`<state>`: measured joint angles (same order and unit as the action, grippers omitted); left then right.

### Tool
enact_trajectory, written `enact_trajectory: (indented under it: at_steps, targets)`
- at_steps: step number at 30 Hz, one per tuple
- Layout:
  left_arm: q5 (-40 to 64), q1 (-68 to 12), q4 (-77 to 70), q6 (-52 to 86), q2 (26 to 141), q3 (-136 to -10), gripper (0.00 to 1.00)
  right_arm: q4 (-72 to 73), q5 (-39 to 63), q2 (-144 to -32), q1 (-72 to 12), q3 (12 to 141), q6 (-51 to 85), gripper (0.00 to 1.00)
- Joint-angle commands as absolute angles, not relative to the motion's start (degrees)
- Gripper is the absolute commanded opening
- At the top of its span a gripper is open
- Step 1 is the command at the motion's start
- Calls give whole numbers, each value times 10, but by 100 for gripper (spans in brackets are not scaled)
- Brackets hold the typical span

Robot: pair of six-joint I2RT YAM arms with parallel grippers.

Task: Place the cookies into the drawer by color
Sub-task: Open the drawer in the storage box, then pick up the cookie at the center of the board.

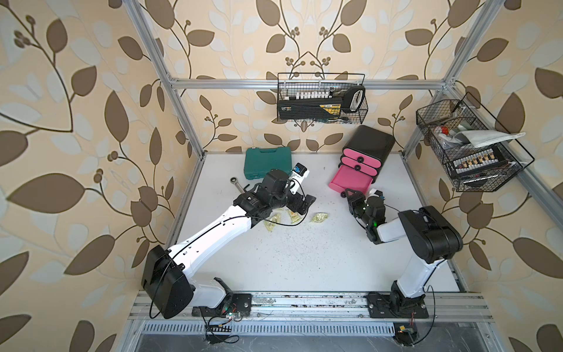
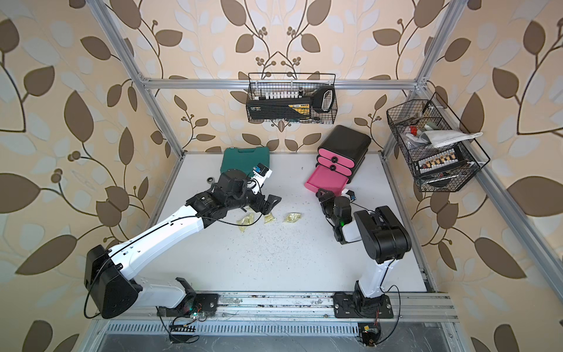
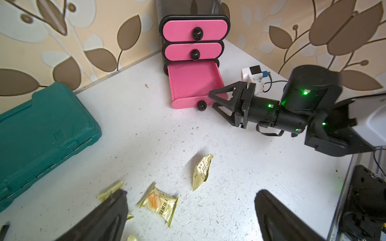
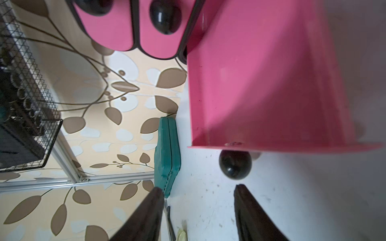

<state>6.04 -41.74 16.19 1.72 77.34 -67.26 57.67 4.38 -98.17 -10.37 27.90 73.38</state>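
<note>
The yellow-green cookie (image 1: 319,217) is clear of my left gripper and has a crinkled wrapper (image 1: 322,215). The cookie will be squeezed narrow when I lift it.
Three yellow-green cookies (image 1: 269,224) (image 1: 294,215) (image 1: 319,217) lie mid-table in both top views. My left gripper (image 3: 190,194) hovers high above them, open; a cookie with an orange picture (image 3: 158,203) shows between its fingers, another (image 3: 202,171) just beyond, and a third (image 3: 110,191) is half hidden by one finger. The black cabinet (image 1: 368,146) has its bottom pink drawer (image 3: 194,83) pulled out and empty. My right gripper (image 4: 198,187) is open just in front of that drawer's black knob (image 4: 235,164), holding nothing.
A green tool case (image 1: 268,161) lies at the back left with a silver wrench (image 1: 236,181) beside it, near my left wrist. Wire baskets hang on the back wall (image 1: 321,97) and the right frame (image 1: 469,146).
</note>
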Motion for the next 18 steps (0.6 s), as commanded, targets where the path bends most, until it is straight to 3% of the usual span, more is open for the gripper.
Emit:
enact_trajectory:
  at_steps: [1, 8, 14, 18]
  targets:
    - [58, -424, 147, 11, 759, -675, 98, 445, 76, -895, -104, 266, 659, 54]
    - [56, -424, 150, 11, 759, -677, 98, 20, 114, -770, -151, 397, 403, 50]
    - [64, -424, 151, 15, 761, -679, 98, -116, 148, -812, -183, 475, 322, 49]
    - [63, -424, 153, 14, 763, -680, 98, -122, 158, -867, -204, 496, 318, 49]
